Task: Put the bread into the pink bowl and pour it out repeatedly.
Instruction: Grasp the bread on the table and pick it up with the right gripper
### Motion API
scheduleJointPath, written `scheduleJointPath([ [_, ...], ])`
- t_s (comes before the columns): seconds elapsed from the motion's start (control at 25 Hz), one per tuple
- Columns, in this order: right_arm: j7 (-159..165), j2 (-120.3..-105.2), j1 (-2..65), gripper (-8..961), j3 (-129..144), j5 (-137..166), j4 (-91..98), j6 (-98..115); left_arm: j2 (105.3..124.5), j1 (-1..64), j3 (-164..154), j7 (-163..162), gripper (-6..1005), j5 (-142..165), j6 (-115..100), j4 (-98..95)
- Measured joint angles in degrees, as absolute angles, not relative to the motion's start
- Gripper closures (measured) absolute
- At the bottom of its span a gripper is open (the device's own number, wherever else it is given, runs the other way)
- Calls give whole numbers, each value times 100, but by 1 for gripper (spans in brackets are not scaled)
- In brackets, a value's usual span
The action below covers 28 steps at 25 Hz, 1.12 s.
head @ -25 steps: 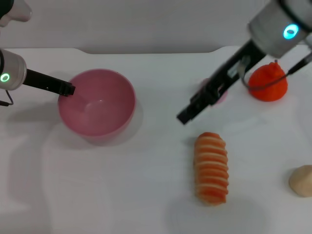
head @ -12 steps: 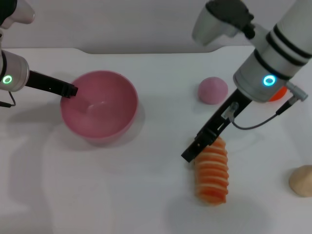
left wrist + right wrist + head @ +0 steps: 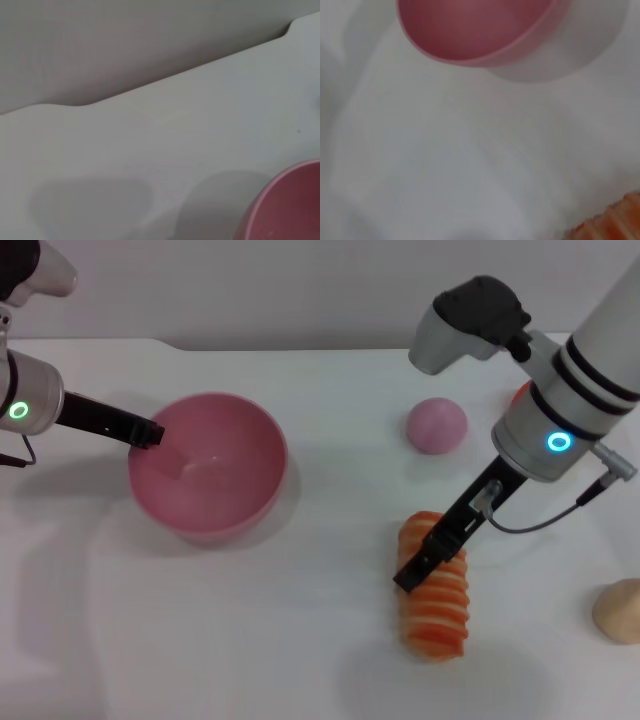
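The robot's right gripper has its fingers over the bread's middle point(image 3: 436, 587), with clear table point(image 3: 362, 605) around the bread, so it should keep lowering them until they close on the bread.
The bread point(image 3: 438, 612), orange-and-cream striped side up, lies on the white table at the front right; one end of it also shows in the right wrist view point(image 3: 614, 221). My right gripper point(image 3: 416, 568) hangs low over the loaf's far left end. The pink bowl point(image 3: 215, 475) stands upright and empty at the left, and appears in the right wrist view point(image 3: 475, 30) and the left wrist view point(image 3: 292, 205). My left gripper point(image 3: 147, 432) is shut on the bowl's left rim.
A small pink ball point(image 3: 436, 425) sits behind the bread. A beige lump point(image 3: 618, 610) lies at the right edge. An orange object point(image 3: 520, 393) is mostly hidden behind the right arm. The table's back edge meets a grey wall point(image 3: 125, 45).
My right arm has swung down from the back right to the bread's far end. The left gripper and the bowl have shifted slightly toward the front right together.
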State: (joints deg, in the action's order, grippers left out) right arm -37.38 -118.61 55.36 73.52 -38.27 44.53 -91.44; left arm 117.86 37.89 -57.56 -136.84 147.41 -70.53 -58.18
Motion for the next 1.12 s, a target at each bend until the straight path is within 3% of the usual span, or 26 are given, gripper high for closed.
scheduleJointPath([
  [1.12, -3749, -11877, 5354, 275, 7367, -3531, 4007, -8741, 11794, 3770, -5902, -13684, 953, 14669, -7100, -5753],
])
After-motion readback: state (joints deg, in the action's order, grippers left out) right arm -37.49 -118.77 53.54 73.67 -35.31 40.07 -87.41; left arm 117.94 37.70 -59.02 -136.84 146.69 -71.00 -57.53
